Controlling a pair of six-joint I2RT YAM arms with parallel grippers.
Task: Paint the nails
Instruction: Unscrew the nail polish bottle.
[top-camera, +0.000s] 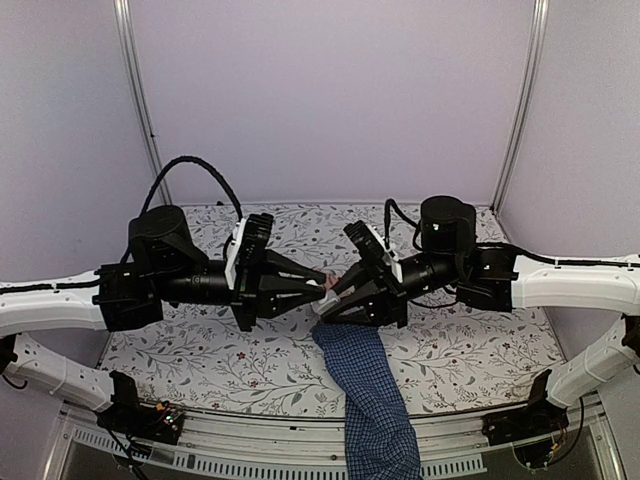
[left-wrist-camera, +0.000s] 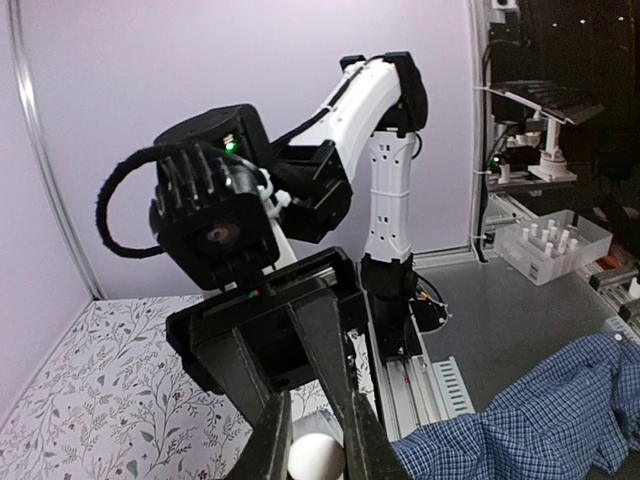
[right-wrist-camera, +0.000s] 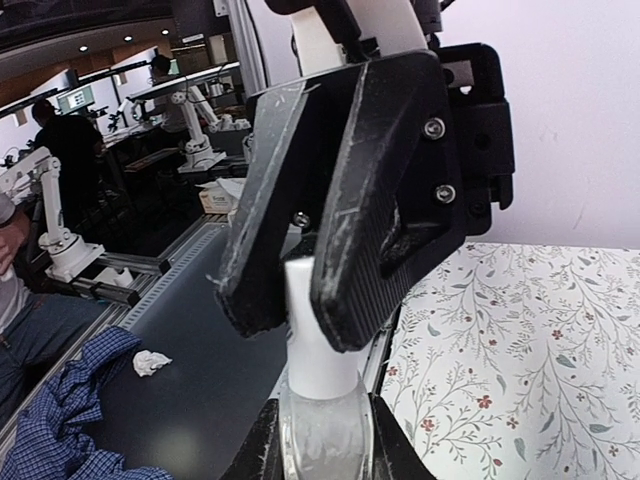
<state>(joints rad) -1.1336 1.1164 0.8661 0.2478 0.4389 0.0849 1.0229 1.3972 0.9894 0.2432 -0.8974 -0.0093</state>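
The white cap lines up with the glass body in my right gripper. My left gripper should continue to turn the white cap until its wrist comes around, and then let go.
A small clear nail-polish bottle with a white cap hangs above the middle of the table. My right gripper is shut on the glass body, and my left gripper is shut on the cap from the opposite side. In the left wrist view the cap shows as a white round end between my left gripper's fingers. From above, the two grippers meet tip to tip over the top end of the blue checked sleeve. A pale bit of the hand peeks out below them; the nails cannot be made out.
The sleeve runs down over the table's front edge. A floral cloth covers the table. Both arms stretch inward from the sides. A crumpled white tissue lies on the dark surface beyond the table, and a clear plastic bin of small white-capped bottles stands there too.
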